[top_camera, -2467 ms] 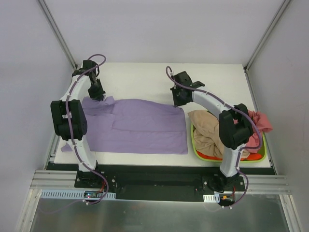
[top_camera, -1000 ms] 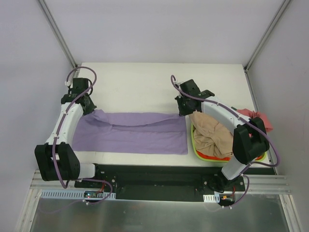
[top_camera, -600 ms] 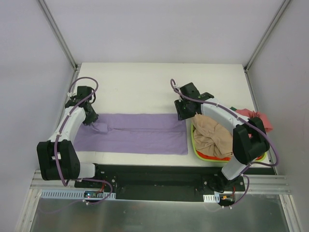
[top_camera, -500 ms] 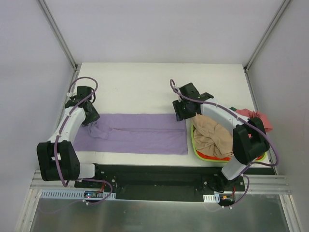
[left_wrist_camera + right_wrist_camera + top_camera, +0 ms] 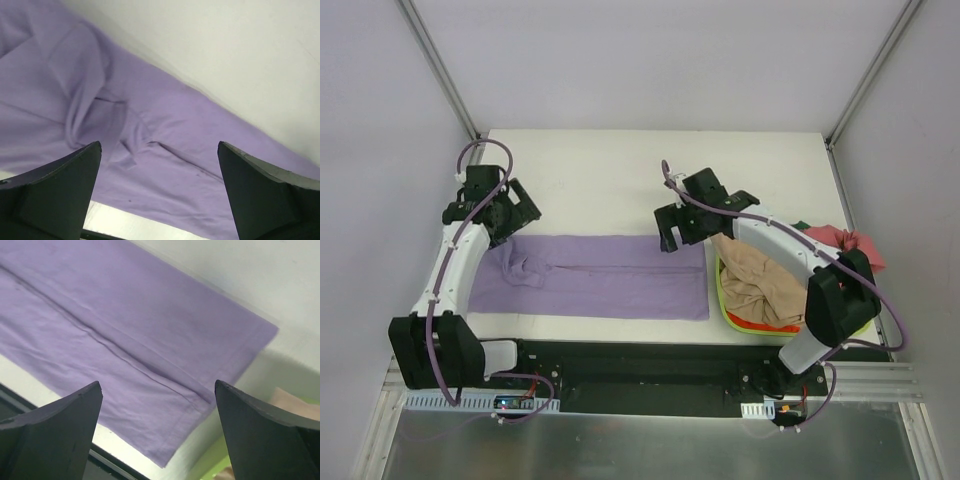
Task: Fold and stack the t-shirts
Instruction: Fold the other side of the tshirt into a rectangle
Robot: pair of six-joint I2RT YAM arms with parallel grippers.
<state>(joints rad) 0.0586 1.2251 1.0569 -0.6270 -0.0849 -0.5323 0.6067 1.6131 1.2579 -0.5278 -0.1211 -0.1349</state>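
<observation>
Next, I pull the shirt outward by its far edge (image 5: 545,237) with both my grippers before I tidy the bunched sleeve, because the lavender shirt's near edge (image 5: 600,316) is close to the black front rail.
The lavender-purple t-shirt (image 5: 610,280) lies on the white table (image 5: 610,180) as a long strip, folded lengthwise, with a bunched sleeve at its left end (image 5: 95,115). My left gripper (image 5: 513,214) hovers open above that left end, and nothing sits between its fingers (image 5: 60,190). Over the shirt's far right corner (image 5: 250,335) my right gripper (image 5: 672,226) also stands open and empty. A tan-beige t-shirt (image 5: 755,275) is heaped in the basket. A pinkish-red t-shirt (image 5: 838,240) lies behind it.
The lime-green basket (image 5: 723,295) stands at the right front of the table, close to the lavender shirt's right edge, and its rim shows in the right wrist view (image 5: 217,470). Frame posts rise at the back corners. The table's black front rail (image 5: 640,355) runs below the shirt.
Both grippers have opened and let go of the lavender shirt's folded edge, which now lies flat. Both have risen off it, the left toward the back, the right to the left.
</observation>
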